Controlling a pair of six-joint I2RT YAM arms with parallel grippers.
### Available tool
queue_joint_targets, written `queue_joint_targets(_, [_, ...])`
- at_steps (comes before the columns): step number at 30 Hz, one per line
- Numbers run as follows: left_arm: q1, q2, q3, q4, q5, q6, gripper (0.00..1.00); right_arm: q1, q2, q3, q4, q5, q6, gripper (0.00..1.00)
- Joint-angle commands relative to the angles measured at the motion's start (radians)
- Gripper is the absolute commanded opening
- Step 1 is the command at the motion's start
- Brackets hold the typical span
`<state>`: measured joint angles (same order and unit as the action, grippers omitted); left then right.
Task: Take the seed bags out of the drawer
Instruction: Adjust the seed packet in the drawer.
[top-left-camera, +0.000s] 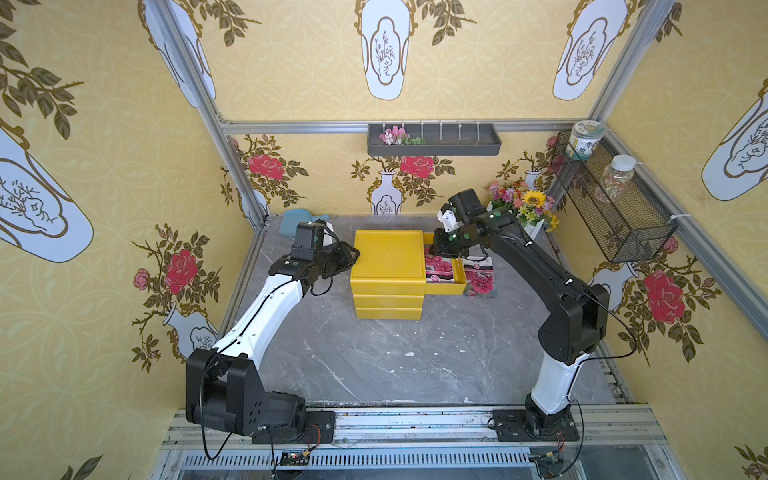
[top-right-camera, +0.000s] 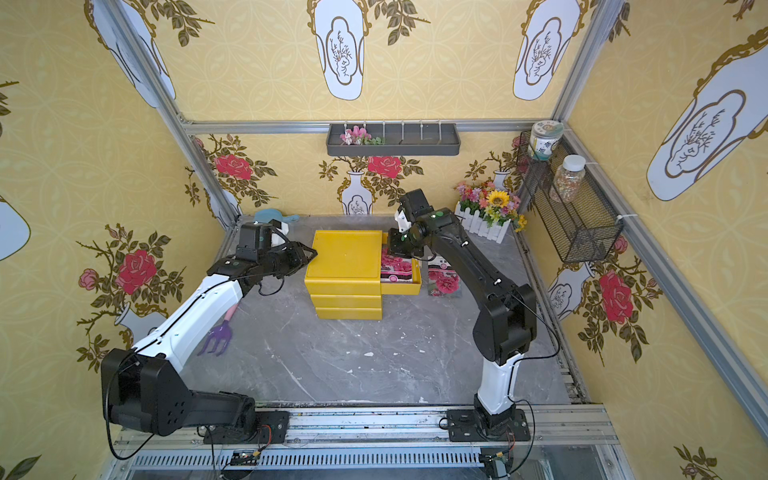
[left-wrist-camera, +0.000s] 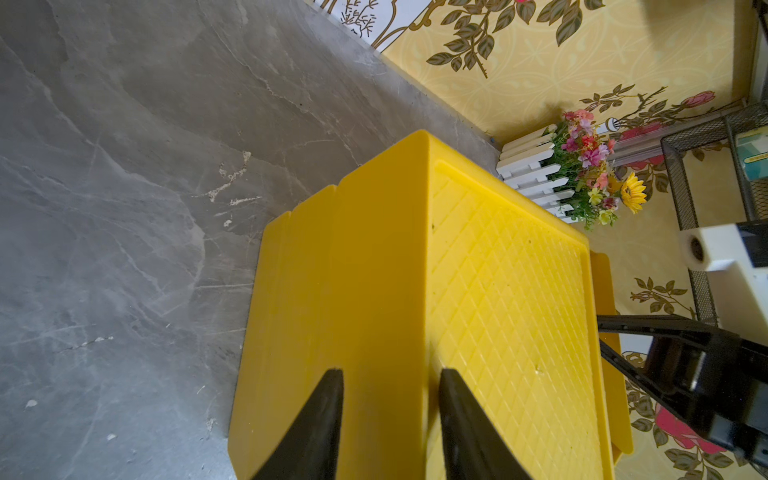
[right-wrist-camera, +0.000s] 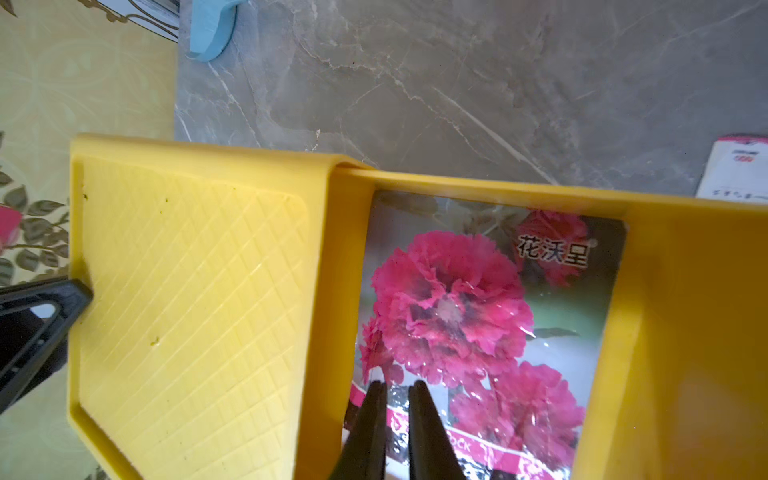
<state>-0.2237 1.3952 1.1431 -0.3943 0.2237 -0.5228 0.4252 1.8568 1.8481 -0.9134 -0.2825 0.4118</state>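
The seed bag's far edge (right-wrist-camera: 609, 320) is tight up against the end of the drawer. My right gripper should first slide the bag toward the yellow drawer unit (top-left-camera: 388, 256) and then pinch that edge of the bag.
A yellow drawer unit (top-left-camera: 388, 253) stands mid-table, its top drawer (top-left-camera: 461, 286) pulled out to the right. One seed bag (right-wrist-camera: 478, 316) with pink-red flowers lies flat in that drawer, seen in both top views (top-left-camera: 442, 268) (top-right-camera: 397, 268). Another seed bag (top-left-camera: 480, 276) lies on the table just right of the drawer. My right gripper (right-wrist-camera: 397, 384) hovers over the drawer's bag near the unit, jaws a narrow gap apart, nothing between them. My left gripper (left-wrist-camera: 390, 374) sits open at the unit's upper left edge, one finger over the side, one over the top.
A flower bunch with a white picket fence (top-left-camera: 523, 208) stands at the back right. A blue scoop (top-left-camera: 297, 222) lies at the back left, a purple hand rake (top-right-camera: 218, 332) by the left arm. A wire basket (top-left-camera: 611, 199) with jars hangs on the right wall.
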Motion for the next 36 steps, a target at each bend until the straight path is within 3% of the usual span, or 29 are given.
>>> queue_joint_targets(1, [-0.001,0.010,-0.017,-0.126,-0.024,0.020,0.43,0.013,0.017,0.038,-0.099,0.130,-0.049,0.17])
queue_joint_targets(9, [0.000,0.009,-0.021,-0.123,-0.024,0.018,0.43,0.064,0.076,0.117,-0.222,0.335,-0.094,0.14])
queue_joint_targets(17, [-0.001,0.009,-0.018,-0.123,-0.027,0.014,0.42,0.081,0.123,0.108,-0.211,0.333,-0.093,0.13])
queue_joint_targets(22, [-0.001,0.007,-0.020,-0.123,-0.030,0.011,0.42,0.081,0.139,0.100,-0.194,0.296,-0.090,0.13])
queue_joint_targets(36, [-0.001,0.013,-0.022,-0.119,-0.027,0.005,0.43,0.054,0.112,0.079,-0.075,0.007,-0.058,0.15])
